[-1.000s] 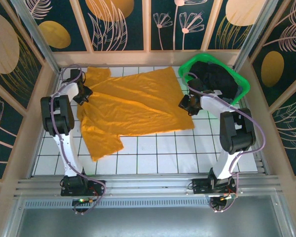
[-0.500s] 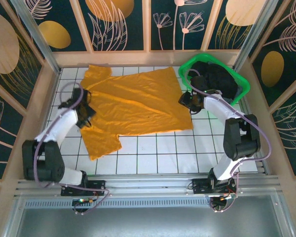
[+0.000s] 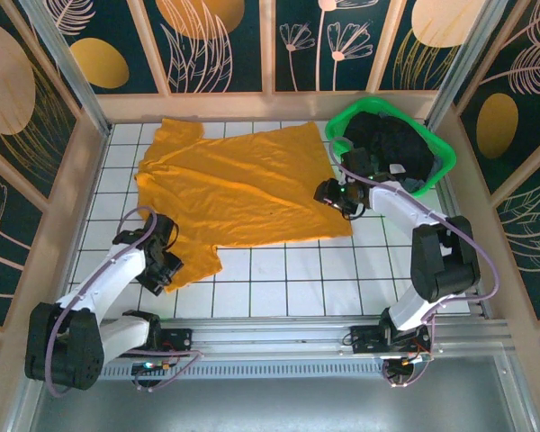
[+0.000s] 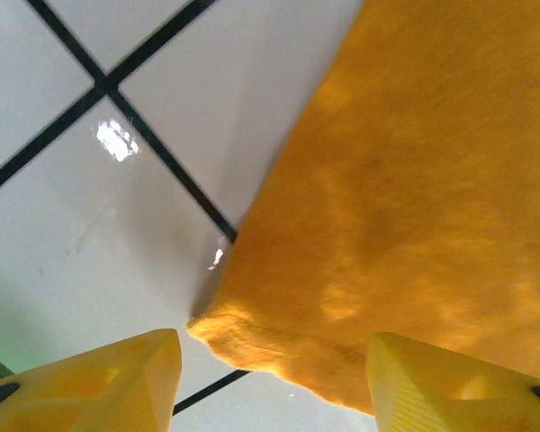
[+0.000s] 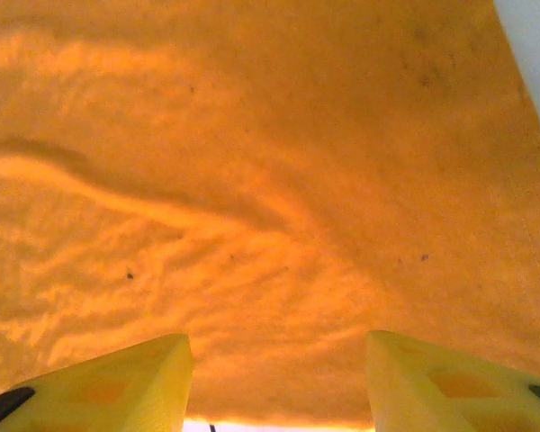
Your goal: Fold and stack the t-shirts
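The robot's right gripper is above flat cloth inside the hem, so it should go to the front hem corner and pinch it before both grippers fold.
One bright orange-yellow t-shirt lies spread flat on the white tiled table, its hem toward the right and one sleeve toward the front left. My left gripper hangs over the tip of that front-left sleeve. It stands open in the left wrist view, its yellow fingertips either side of the sleeve corner. My right gripper is low over the shirt's right edge. It is open too, and orange cloth stretches out past its fingertips.
A green plastic basket holding dark clothes stands at the back right, just behind the right arm. Wooden walls and metal posts enclose the table. Bare tiles run along the front.
My left arm has swung from the shirt's back-left corner down to the front-left sleeve. My right gripper has shifted slightly left onto the shirt's edge. The shirt has flattened out at the back left.
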Robot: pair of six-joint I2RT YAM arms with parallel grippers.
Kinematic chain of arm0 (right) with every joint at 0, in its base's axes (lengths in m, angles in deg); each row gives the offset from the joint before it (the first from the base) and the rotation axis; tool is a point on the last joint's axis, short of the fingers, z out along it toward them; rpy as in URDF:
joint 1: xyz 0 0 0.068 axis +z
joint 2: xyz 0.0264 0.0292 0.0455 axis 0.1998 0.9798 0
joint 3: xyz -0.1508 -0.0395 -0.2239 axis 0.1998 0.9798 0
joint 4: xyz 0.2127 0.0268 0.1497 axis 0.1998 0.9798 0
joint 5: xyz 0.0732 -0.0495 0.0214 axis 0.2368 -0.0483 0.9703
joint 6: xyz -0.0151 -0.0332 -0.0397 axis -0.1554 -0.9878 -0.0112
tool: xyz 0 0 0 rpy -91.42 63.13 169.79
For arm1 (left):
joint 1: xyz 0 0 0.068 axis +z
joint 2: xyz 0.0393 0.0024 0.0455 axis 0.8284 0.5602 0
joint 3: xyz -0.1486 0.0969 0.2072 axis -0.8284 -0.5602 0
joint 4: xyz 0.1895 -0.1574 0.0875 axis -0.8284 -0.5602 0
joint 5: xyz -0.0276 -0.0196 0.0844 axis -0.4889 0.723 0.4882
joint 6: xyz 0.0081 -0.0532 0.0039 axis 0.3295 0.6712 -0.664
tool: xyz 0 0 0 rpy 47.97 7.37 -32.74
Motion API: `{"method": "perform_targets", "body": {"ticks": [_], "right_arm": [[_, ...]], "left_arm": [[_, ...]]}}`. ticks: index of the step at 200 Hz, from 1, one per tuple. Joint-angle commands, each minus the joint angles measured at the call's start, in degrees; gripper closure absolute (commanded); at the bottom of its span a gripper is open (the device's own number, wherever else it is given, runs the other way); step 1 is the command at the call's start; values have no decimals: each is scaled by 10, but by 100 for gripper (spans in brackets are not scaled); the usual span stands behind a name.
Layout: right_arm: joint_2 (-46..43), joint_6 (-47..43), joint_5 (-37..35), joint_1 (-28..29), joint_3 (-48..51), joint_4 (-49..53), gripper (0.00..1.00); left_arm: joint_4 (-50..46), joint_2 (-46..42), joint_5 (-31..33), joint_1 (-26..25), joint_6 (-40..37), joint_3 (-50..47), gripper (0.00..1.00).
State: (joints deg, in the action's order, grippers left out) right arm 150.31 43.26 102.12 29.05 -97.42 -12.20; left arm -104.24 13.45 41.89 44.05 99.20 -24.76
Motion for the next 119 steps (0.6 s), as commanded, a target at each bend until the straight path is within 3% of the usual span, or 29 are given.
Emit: {"method": "perform_targets", "body": {"ticks": [1,35,53,72,83,119], "right_arm": [[-29,-10,9,1,10,-3,46],[-36,-5,5,0,22,-2,46],[-45,5,4,0,42,-7,47],[-58,20,-12,-6,63,-1,49],[-66,33,-29,-17,76,8,50],[-80,79,-79,-66,113,37,52]], "left_arm": [[30,12,-27,-9,31,-21,44],[79,39,-20,-13,36,-39,52],[110,57,-15,-13,39,-38,68],[96,58,-3,-14,39,-22,93],[76,38,-1,-16,41,-14,100],[-30,-48,-11,-15,73,17,100]]}}
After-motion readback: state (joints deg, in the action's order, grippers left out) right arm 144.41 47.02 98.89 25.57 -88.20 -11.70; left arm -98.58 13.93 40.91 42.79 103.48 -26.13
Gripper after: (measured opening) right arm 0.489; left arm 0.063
